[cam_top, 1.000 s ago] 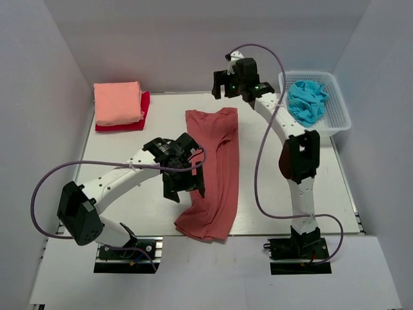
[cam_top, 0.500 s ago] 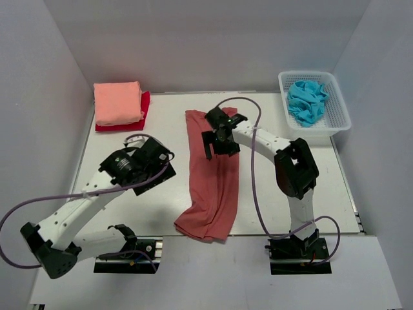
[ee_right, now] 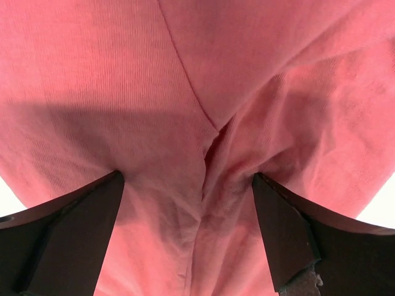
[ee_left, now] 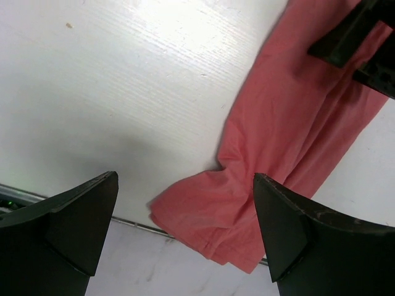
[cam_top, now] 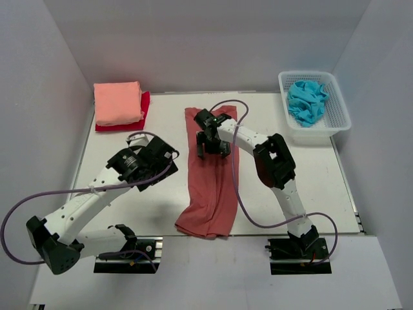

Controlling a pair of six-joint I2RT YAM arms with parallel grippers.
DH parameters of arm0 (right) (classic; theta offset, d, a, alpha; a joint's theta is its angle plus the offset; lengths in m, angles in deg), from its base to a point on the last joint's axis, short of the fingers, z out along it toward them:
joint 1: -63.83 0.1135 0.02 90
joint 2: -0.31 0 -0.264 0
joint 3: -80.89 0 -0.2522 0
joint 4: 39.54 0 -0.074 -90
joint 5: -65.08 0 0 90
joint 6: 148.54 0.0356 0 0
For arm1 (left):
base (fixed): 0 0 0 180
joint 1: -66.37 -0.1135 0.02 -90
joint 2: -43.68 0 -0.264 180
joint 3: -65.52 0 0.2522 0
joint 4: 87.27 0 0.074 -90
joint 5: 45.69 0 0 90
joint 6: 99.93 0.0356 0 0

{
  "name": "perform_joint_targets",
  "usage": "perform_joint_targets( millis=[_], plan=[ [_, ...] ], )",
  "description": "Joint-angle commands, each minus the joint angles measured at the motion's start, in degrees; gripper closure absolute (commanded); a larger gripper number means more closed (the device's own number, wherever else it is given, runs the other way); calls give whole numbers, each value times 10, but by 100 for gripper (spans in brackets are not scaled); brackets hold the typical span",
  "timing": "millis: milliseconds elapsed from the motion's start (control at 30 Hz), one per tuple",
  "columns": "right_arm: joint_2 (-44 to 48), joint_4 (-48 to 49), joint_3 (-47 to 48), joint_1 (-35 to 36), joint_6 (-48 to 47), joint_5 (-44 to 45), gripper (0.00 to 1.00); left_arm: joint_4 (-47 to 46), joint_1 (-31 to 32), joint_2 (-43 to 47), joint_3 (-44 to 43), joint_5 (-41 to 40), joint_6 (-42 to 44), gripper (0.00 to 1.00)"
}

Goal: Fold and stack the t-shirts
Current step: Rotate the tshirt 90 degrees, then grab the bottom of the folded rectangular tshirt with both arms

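The brick-red t-shirt's near end is lying askew over the front edge. I should move the t-shirt outward, then fold it from its near corners with both grippers.
The large brick-red t-shirt lies as a long folded strip down the middle of the table, its near end bunched at the front edge. My right gripper is down on its upper part, jaws open, with creased fabric between the fingers. My left gripper is open and empty, above bare table left of the shirt; its view shows the shirt's near end. A folded salmon-pink t-shirt lies on a folded bright red one at the back left.
A white mesh basket holding crumpled blue cloth stands at the back right. White walls close in the table on three sides. The shirt's near end reaches just over the table's front edge.
My right arm swung from the back near the basket down onto the shirt's upper part. My left gripper drew back leftwards off the shirt's middle.
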State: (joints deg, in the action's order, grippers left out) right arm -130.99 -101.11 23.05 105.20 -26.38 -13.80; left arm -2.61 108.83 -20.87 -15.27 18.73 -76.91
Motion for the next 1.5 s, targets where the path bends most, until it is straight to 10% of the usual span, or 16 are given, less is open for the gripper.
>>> perform_joint_targets(
  millis=[0,300,533,1133,1467],
  plan=[
    [-77,-10,47,-18,16,6,10,-52,-6,-9,-21,-16,33,0],
    [-186,46,231,-78,-32,-33,10,-78,-50,-121,-65,44,126,0],
    [-94,198,222,-92,-48,-84,10,-131,-76,-146,-24,150,172,0],
    [475,150,-450,-101,12,-86,10,-411,-41,-102,243,317,171,5],
    [486,135,-591,-103,31,-165,13,-486,-11,-164,272,330,177,28]
  ],
)
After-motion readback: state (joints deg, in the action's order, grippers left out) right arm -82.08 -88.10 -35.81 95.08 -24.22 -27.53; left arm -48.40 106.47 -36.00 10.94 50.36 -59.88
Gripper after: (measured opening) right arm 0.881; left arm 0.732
